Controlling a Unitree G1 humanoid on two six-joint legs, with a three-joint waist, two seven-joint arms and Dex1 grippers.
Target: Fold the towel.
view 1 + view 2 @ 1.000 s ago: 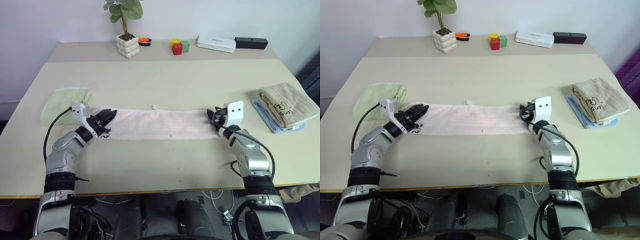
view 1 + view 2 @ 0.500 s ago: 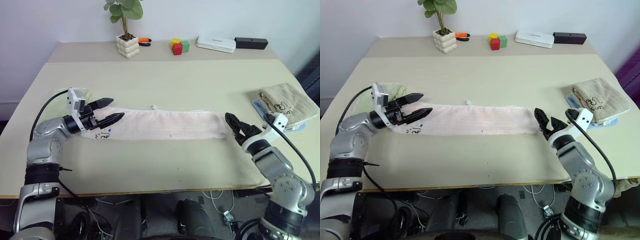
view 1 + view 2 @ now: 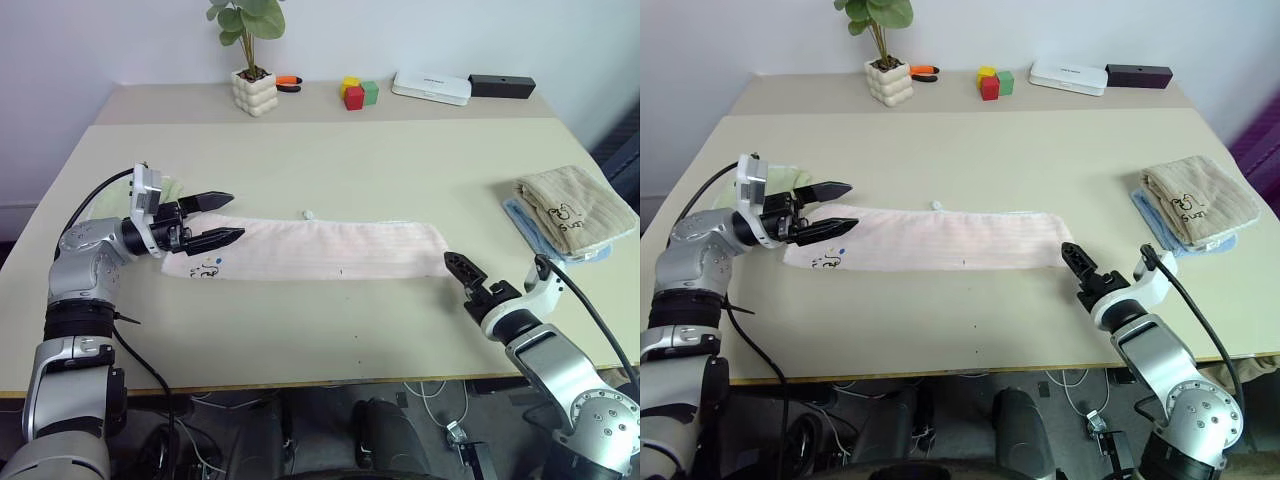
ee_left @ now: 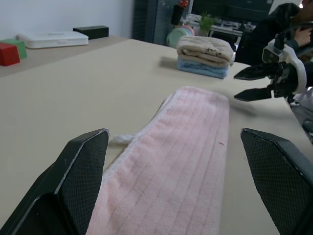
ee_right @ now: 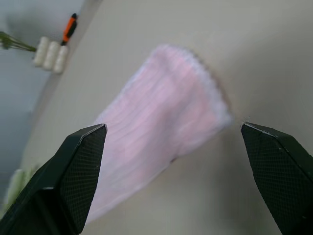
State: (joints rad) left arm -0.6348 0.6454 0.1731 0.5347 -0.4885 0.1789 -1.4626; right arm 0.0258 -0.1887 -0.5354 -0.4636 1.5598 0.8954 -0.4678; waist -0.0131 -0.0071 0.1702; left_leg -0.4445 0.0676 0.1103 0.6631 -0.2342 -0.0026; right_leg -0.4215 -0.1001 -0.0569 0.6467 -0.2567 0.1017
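I expect the towel (image 3: 335, 250) to slide along a little when I fold its other end, because the end with the dark mark (image 3: 207, 268) lies loose under my open left gripper.
The towel (image 3: 310, 250) is a long pale pink strip lying flat across the middle of the table, with a small dark mark (image 3: 205, 270) near its left end and a white loop (image 3: 311, 213) at its far edge. My left gripper (image 3: 232, 218) hovers open over the towel's left end, pointing along the strip, with nothing between its fingers. My right gripper (image 3: 458, 266) is open and empty just off the towel's right end, toward the table's near edge. In the right wrist view the towel (image 5: 166, 122) lies ahead of the spread fingers.
A light green towel (image 3: 172, 188) lies behind the left gripper. A beige towel (image 3: 575, 208) on a blue one sits at the right edge. Along the back stand a plant pot (image 3: 255, 90), coloured blocks (image 3: 356, 94), a white box (image 3: 432, 87) and a black box (image 3: 502, 86).
Both grippers let go of the towel's ends and opened. The left one rose and turned to point along the strip. The right one drew back toward the near edge.
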